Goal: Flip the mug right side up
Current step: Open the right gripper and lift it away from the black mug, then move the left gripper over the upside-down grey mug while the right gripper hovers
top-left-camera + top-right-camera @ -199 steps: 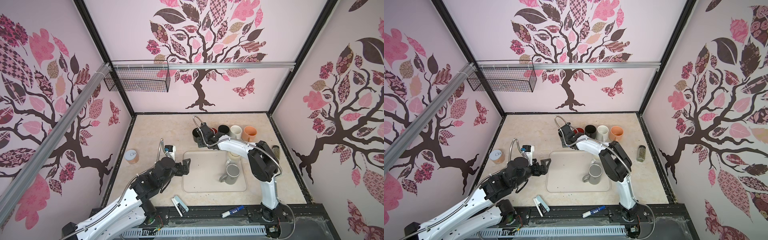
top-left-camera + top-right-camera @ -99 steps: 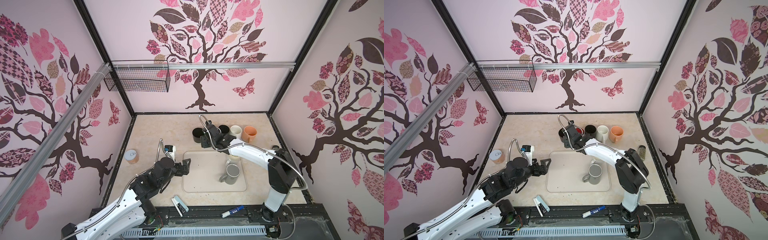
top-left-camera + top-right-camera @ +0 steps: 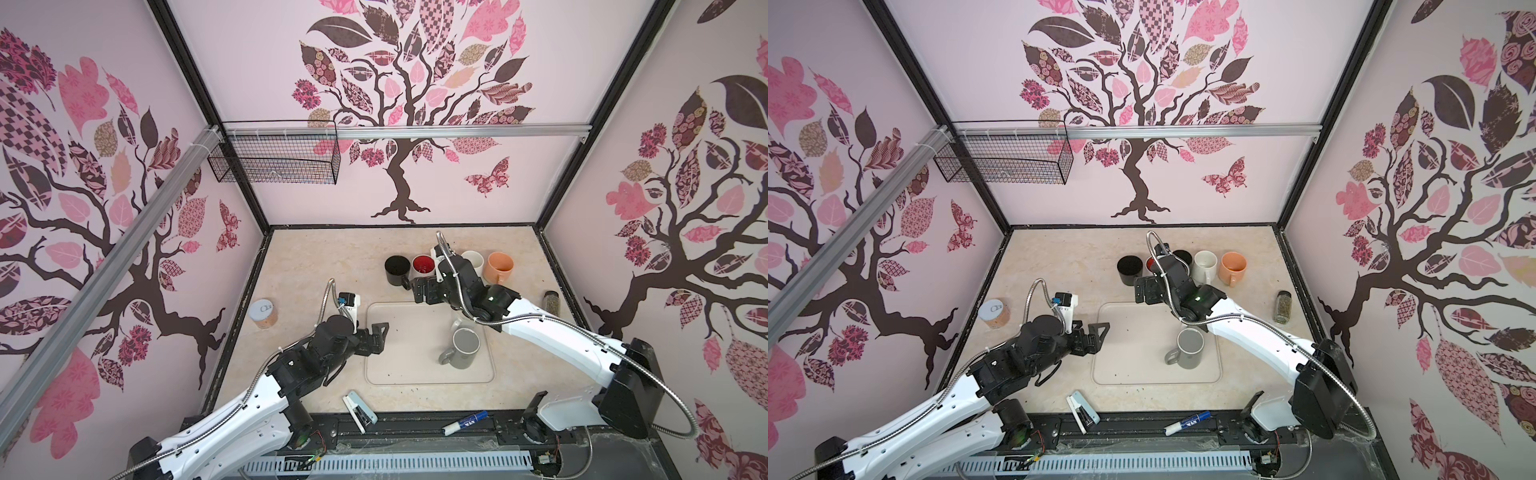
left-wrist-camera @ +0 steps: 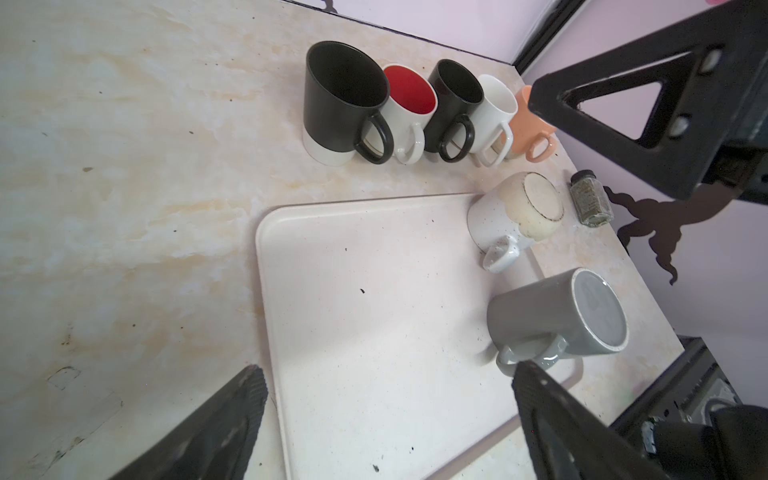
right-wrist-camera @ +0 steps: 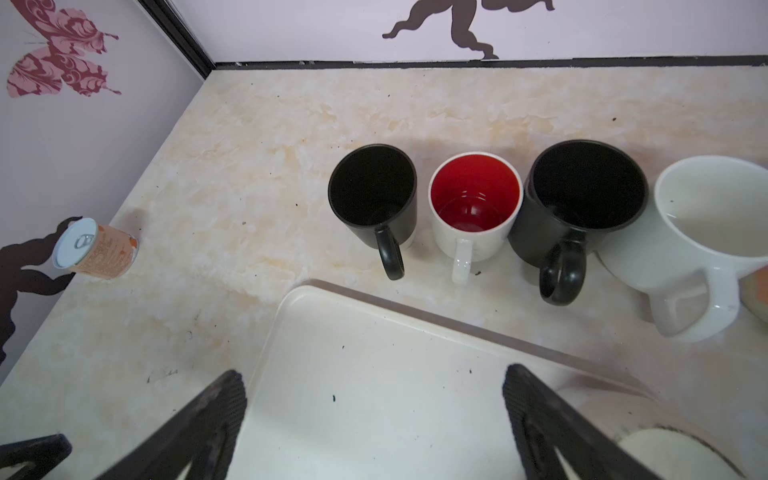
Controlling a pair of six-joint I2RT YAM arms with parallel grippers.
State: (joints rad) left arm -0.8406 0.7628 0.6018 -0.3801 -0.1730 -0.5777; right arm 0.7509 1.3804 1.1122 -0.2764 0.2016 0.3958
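Note:
The upside-down grey mug's handle [image 3: 445, 358] faces my left gripper's side, away from my right arm, so I should reach over with my left gripper and grab that handle [image 3: 1171, 357].
A grey mug [image 3: 465, 349] [image 3: 1190, 349] [image 4: 552, 320] stands upside down on the cream tray [image 3: 407, 365] [image 4: 374, 291], near its right side. Behind it a speckled white mug [image 4: 511, 216] also stands base up; in both top views my right arm mostly covers it. My right gripper [image 3: 424, 291] [image 5: 374, 399] hangs open and empty over the tray's far edge, in front of the row of upright mugs. At the tray's left edge my left gripper [image 3: 380, 336] [image 4: 386, 395] is open, holding nothing.
Several upright mugs line the back: black [image 3: 397, 269], red-lined [image 3: 423, 266], black [image 5: 582, 208], white [image 3: 473, 259], orange [image 3: 500, 266]. A can [image 3: 263, 313] stands left, a spice jar [image 3: 551, 301] right. A stapler [image 3: 359, 407] and marker [image 3: 464, 422] lie at the front edge.
My right gripper has opened wide and drawn back from the row of mugs toward the tray. The left arm has moved slightly right, toward the tray.

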